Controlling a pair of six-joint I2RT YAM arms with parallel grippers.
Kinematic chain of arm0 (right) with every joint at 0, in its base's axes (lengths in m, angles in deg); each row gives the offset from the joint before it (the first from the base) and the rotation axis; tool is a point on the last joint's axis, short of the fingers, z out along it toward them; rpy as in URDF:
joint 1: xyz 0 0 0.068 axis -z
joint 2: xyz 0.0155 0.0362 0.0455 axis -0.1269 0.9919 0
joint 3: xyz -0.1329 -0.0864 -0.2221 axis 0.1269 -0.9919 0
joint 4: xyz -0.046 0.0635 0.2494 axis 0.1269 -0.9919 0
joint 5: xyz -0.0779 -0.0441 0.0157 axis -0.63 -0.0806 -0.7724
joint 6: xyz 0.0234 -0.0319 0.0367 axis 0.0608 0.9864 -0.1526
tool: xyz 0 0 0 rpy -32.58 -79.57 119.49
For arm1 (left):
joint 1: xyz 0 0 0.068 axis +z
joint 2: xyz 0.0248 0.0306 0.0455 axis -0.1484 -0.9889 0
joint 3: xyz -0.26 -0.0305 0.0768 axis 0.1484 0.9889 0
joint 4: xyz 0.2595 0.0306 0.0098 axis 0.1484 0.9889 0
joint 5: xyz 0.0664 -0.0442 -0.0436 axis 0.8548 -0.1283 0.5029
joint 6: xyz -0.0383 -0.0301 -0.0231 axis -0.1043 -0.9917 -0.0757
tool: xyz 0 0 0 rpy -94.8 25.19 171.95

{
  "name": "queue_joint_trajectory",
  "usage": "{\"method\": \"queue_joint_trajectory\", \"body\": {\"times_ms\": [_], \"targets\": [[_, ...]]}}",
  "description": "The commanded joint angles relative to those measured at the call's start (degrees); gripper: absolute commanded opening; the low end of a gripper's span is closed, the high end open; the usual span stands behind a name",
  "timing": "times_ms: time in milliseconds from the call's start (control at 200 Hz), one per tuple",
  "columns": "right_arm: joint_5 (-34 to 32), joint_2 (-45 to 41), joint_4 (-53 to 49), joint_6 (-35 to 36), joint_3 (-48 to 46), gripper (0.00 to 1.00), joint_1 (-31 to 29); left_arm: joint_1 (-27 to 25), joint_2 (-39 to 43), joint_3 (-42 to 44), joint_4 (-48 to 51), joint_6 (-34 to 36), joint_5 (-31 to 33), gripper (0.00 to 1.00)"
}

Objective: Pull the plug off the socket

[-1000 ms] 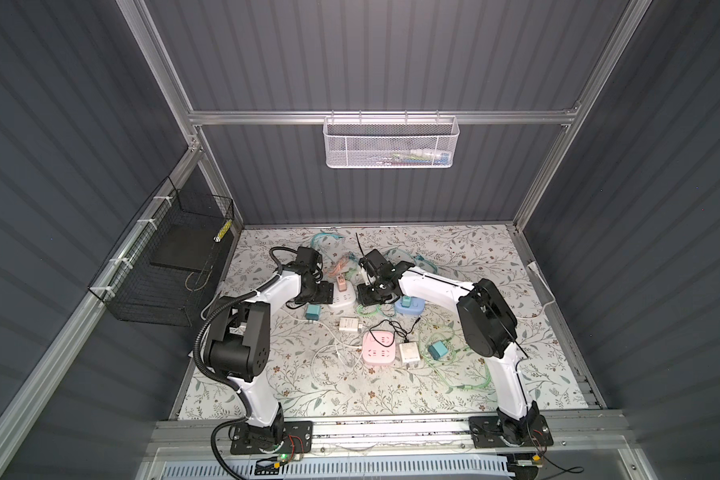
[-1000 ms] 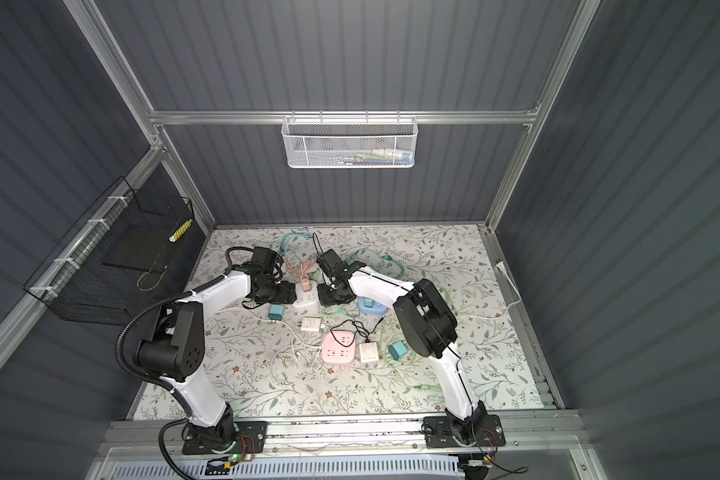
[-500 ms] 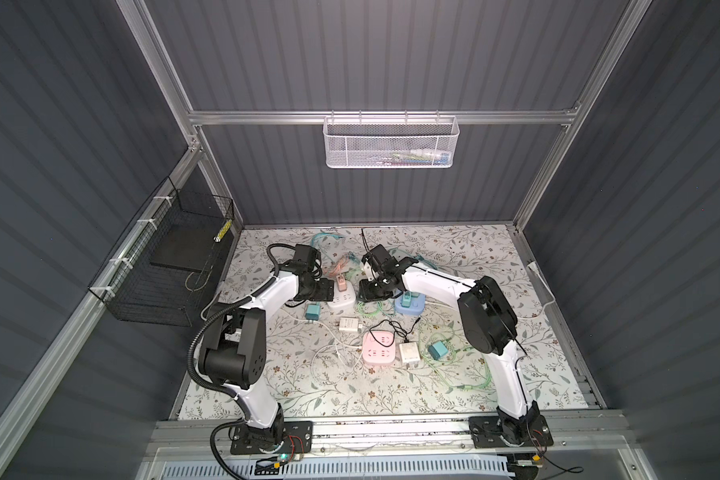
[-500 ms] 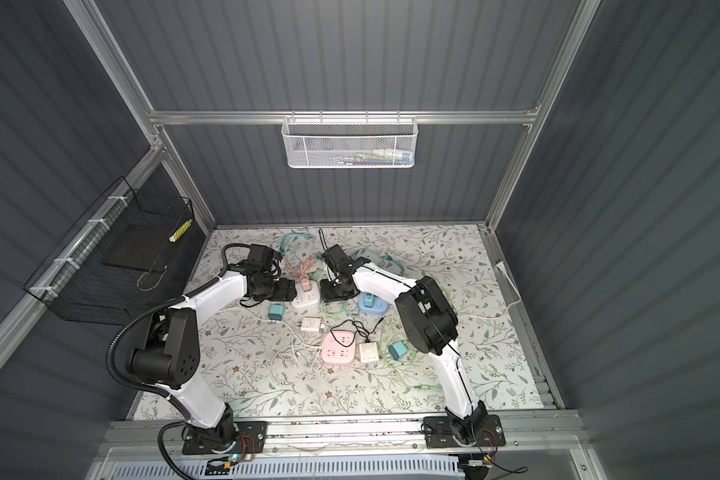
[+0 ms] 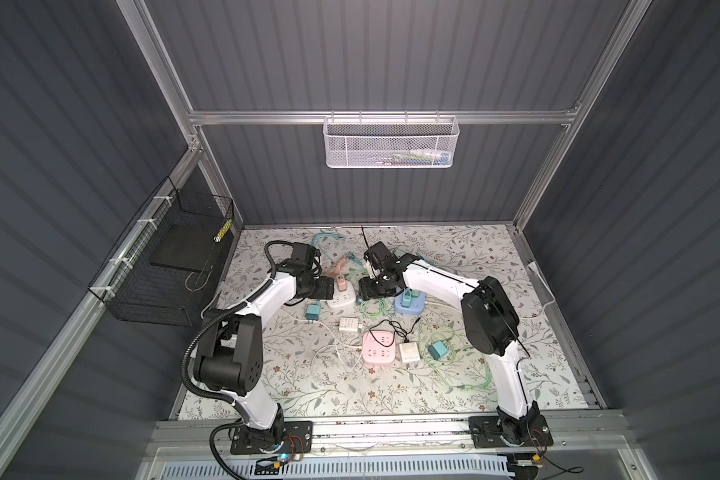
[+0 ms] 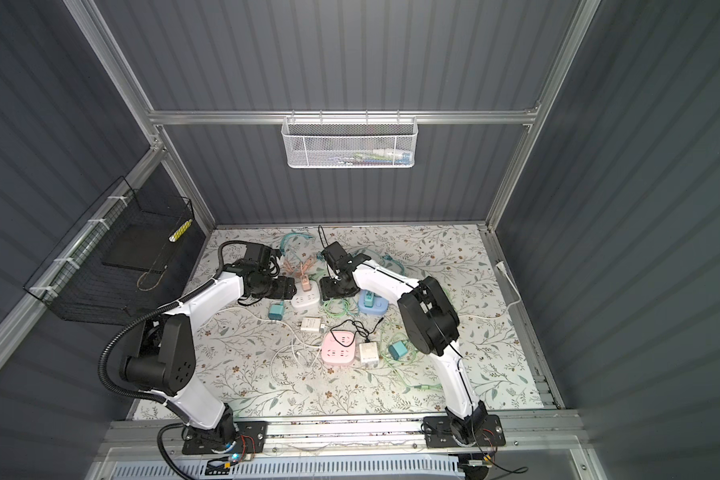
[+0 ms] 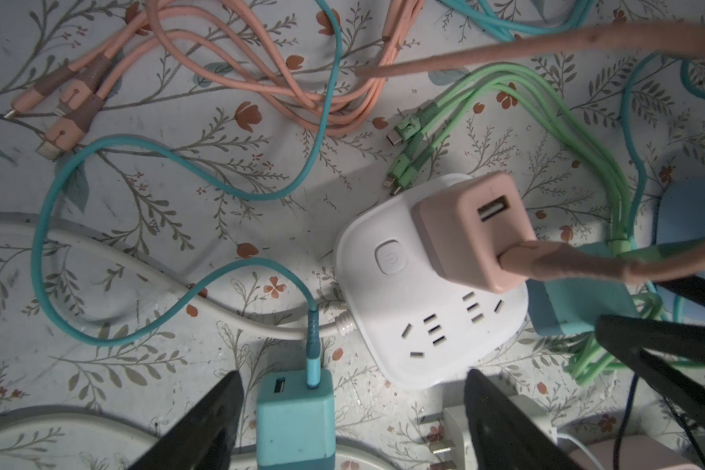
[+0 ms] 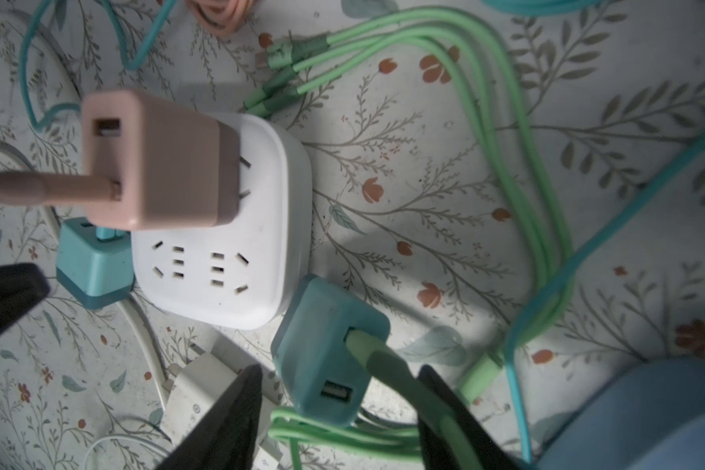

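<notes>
The pink plug is in the white socket and the teal plug lies free point(image 8: 329, 348). My right gripper should hold the socket's edge point(image 8: 293, 246) while my left gripper pulls.
A white socket point(image 7: 424, 309) point(image 5: 341, 300) point(image 6: 307, 301) lies mid-table. A pink plug point(image 7: 471, 232) point(image 8: 155, 158) stands in it, with none of its prongs showing. A teal plug point(image 8: 322, 358) on a green cable lies on the cloth against the socket's corner. My right gripper point(image 8: 342, 419) point(image 5: 367, 291) is open around it, and its fingers point(image 8: 228, 415) stand clear of the plug's sides. My left gripper point(image 7: 355, 427) point(image 5: 327, 289) is open at the socket's other side. A second teal plug point(image 7: 296, 421) lies between its fingers point(image 7: 204, 427), untouched.
Pink, green and teal cables point(image 7: 261, 81) tangle behind the socket. A blue socket point(image 5: 410, 305) holding a plug lies under my right arm. Nearer the front are a pink socket point(image 5: 377, 348), white adapters point(image 5: 410, 353) point(image 5: 348, 324) and another teal plug point(image 5: 436, 350).
My right gripper's jaws have spread apart around the teal plug on the green cable. My left gripper has widened a little. Both arms have lifted a little.
</notes>
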Motion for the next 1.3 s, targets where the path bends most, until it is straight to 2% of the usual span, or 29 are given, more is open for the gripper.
{"method": "queue_joint_trajectory", "body": {"times_ms": [0, 175, 320, 455, 770, 981, 1296], "targets": [[-2.65, -3.86, -2.59, 0.75, 1.93, 0.68, 0.21, -0.43, 2.61, 1.34, -0.62, 1.49, -1.03, 0.85], [-4.50, -5.55, -3.63, 1.27, 1.95, 0.70, 0.21, -0.61, 3.71, 2.07, -1.70, 3.73, -2.93, 0.86], [-4.86, -6.25, -3.54, 1.98, 3.19, 0.64, -0.38, -0.70, 3.77, 2.14, -2.60, 5.14, -4.90, 0.86], [-6.96, -7.19, -2.56, 3.69, 4.14, 0.63, -1.71, -0.70, 3.49, 1.86, -2.91, 5.89, -6.24, 0.86], [0.71, -1.80, -1.95, 2.75, 8.91, 0.53, -1.90, -0.70, 2.36, 1.66, -4.37, 8.97, -9.91, 0.85], [2.45, 4.10, -4.93, 2.40, 13.25, 0.49, -1.72, -0.70, 0.82, 1.56, -6.14, 10.38, -12.25, 0.85], [5.32, 6.38, -1.66, -0.77, 10.59, 0.43, -0.37, -0.69, -2.19, 1.08, -8.54, 13.17, -14.73, 0.84]]}}
